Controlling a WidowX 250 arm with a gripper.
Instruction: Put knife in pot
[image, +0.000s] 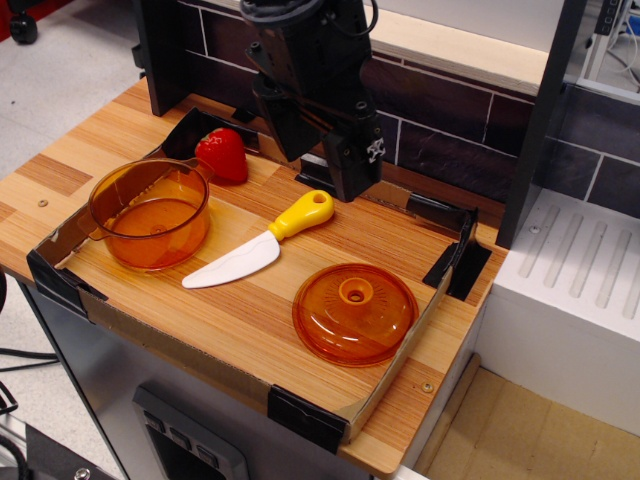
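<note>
The white blade (234, 263) will stick out over the pot's rim when I lower the knife in, because the knife is longer than the pot's opening (150, 197).
The knife (256, 245) has a white blade and a yellow handle with a hole at its end. It lies flat on the wooden board, handle pointing to the back right. The transparent orange pot (150, 213) stands upright at the left, a little apart from the blade tip. It holds nothing. My black gripper (322, 176) hangs at the back centre, just behind and above the knife's handle. Its jaws stand apart and hold nothing.
A domed orange lid (355, 312) with a knob lies at the front right of the knife. A red toy strawberry (223, 154) sits behind the pot. A low cardboard rim (160, 340) with black taped corners frames the board. A dark brick wall (450, 130) stands behind.
</note>
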